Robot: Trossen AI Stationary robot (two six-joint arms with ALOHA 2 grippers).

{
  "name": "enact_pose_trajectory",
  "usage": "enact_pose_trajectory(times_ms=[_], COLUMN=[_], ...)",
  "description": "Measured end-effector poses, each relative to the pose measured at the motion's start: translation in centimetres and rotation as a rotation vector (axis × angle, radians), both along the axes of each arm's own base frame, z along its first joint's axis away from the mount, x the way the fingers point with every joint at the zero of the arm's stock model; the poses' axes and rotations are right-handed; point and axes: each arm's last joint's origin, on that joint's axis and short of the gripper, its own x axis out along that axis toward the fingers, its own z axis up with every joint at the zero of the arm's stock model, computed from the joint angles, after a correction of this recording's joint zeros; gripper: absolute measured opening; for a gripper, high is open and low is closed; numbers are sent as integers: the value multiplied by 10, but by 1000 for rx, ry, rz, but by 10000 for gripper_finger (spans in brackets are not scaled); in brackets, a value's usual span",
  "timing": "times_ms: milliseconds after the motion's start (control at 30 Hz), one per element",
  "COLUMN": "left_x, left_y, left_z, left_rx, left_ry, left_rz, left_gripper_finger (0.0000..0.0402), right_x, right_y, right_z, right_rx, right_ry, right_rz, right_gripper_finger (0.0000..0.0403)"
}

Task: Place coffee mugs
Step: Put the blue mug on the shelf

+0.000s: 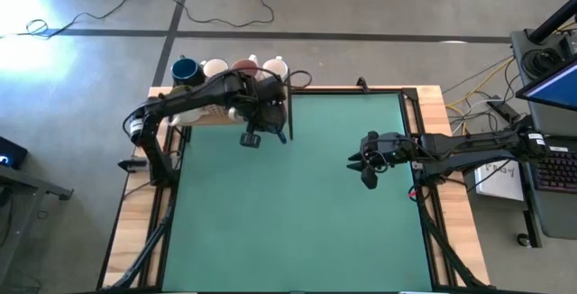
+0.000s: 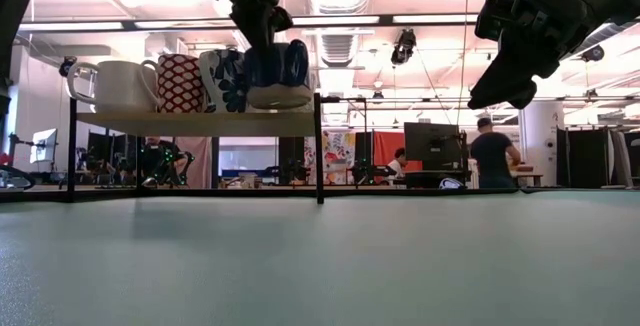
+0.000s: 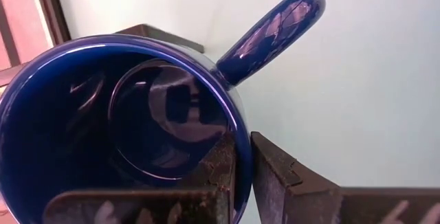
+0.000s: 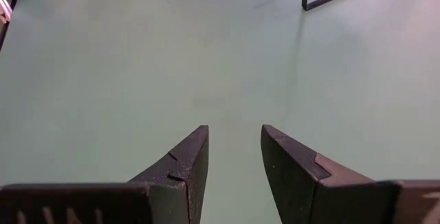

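The dark blue mug [image 2: 279, 76] is upright at the shelf's open end. My left gripper should keep easing it over the board [image 2: 284, 123] until its base rests there, then release.
My left gripper [image 3: 240, 148] is shut on a dark blue mug [image 3: 117, 114] at the right end of a raised wooden shelf [image 2: 190, 121] in the table's far left corner. In the low view the blue mug [image 2: 280, 74] stands upright beside a blue-and-white patterned mug [image 2: 222, 79], a red patterned mug [image 2: 180, 83] and a white mug [image 2: 110, 86], which stand on their bases on the shelf. Further mugs [image 1: 215, 67] show from above along the far edge. My right gripper [image 4: 234, 138] is open and hovers over the mat's right side [image 1: 363, 163]. My left gripper pinches the blue mug's rim [image 3: 234, 117] a little way round from the handle [image 3: 275, 31], one finger inside the cup and one outside. The fingers come from above, pointing down. The mug is upright, its base at the shelf board; whether it rests there, I cannot tell.
A green mat [image 1: 297, 213] covers the table between the arms. The shelf's thin black frame post [image 2: 319, 146] stands at its right end, close to the held mug. Cables and a desk with a keyboard [image 1: 554, 163] lie beyond the right edge. People stand far behind in the room [image 2: 492, 156].
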Motion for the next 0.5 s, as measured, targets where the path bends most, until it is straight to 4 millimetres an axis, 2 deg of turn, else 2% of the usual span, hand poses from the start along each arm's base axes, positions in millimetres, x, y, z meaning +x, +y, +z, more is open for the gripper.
enact_pose_trajectory(times_ms=[500], left_x=[-5], left_y=[26], left_z=[0], left_rx=[34], left_ry=[-16], left_rz=[-11], left_gripper_finger=[13], right_x=[0], right_y=[0], right_z=[0], right_rx=[0], right_ry=[0], right_rz=[0], right_gripper_finger=[123])
